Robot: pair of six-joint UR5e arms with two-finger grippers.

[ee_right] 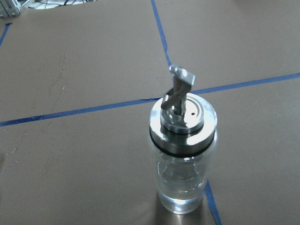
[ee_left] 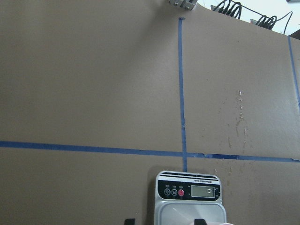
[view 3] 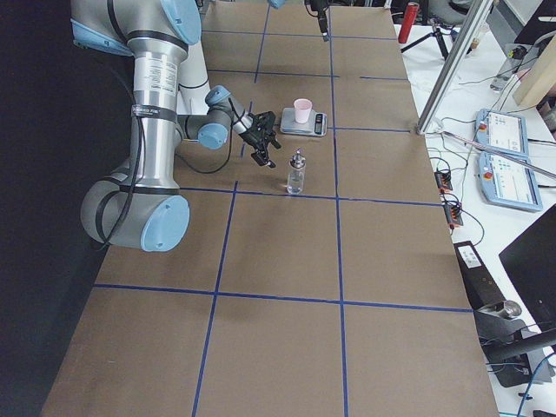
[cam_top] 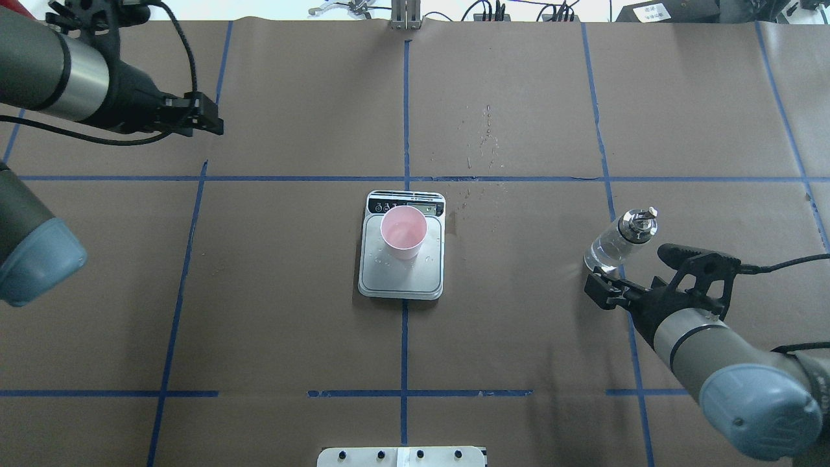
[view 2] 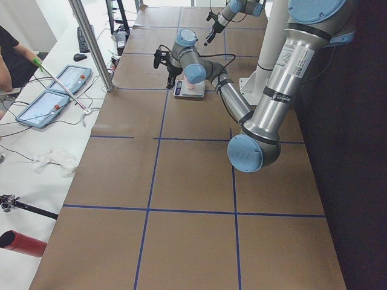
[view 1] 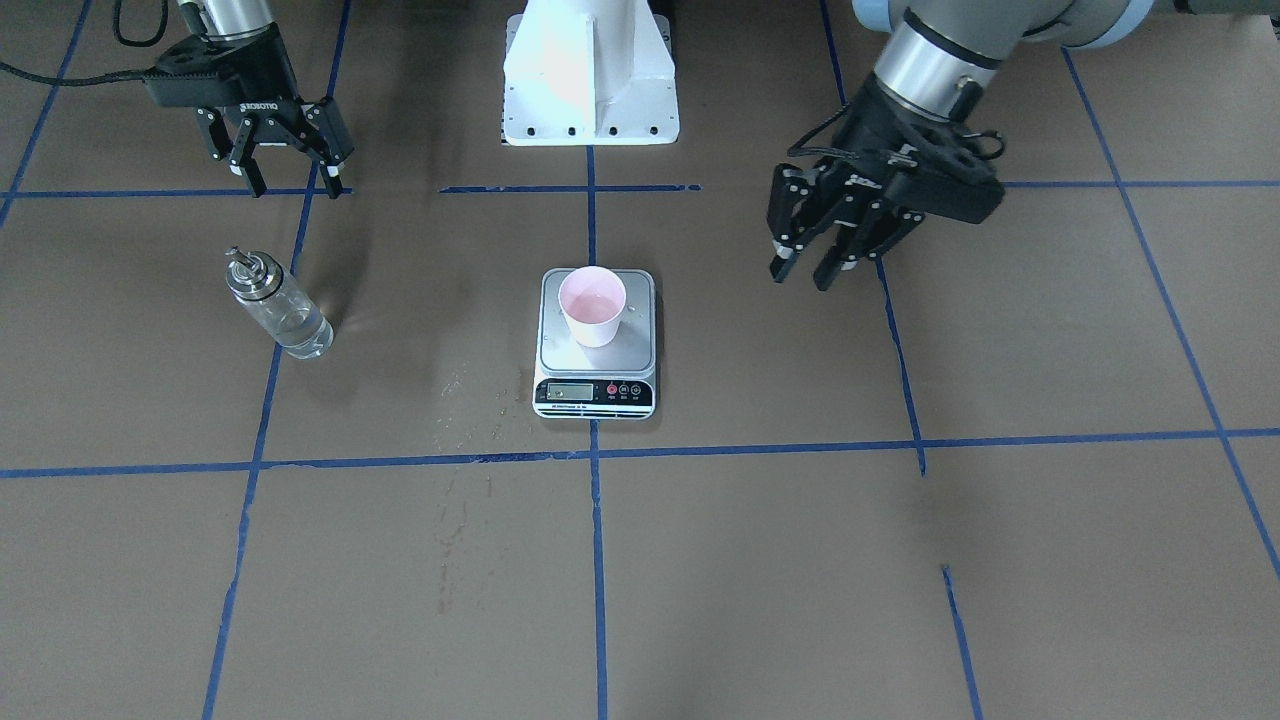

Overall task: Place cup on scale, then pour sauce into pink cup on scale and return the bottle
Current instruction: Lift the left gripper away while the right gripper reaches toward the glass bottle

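I expect the flap [ee_right: 182, 75] to swing outward by itself when I tip the bottle to pour, because the metal flap's tail hangs slanted [ee_right: 171, 100] beside the bottle's spout.
The pale pink cup [view 1: 592, 305] stands upright on the silver platform of the scale [view 1: 597, 395] at the table's middle; both also show in the overhead view, the cup [cam_top: 403, 232] on the scale [cam_top: 402, 282]. The glass bottle [view 1: 280, 308] with a metal spout stands upright on the table, a little clear sauce [ee_right: 180, 187] at its bottom. My right gripper [view 1: 295, 183] is open and empty, just behind the bottle [cam_top: 621, 241] and apart from it. My left gripper [view 1: 803, 275] is open and empty, off to the side of the scale [ee_left: 190, 194].
The white robot base [view 1: 590, 80] stands behind the scale. Blue tape lines cross the brown paper. Dried or wet droplet marks [view 1: 465, 400] lie near the scale's front corner. An operators' bench with tablets [view 2: 54, 90] runs along the far table edge.
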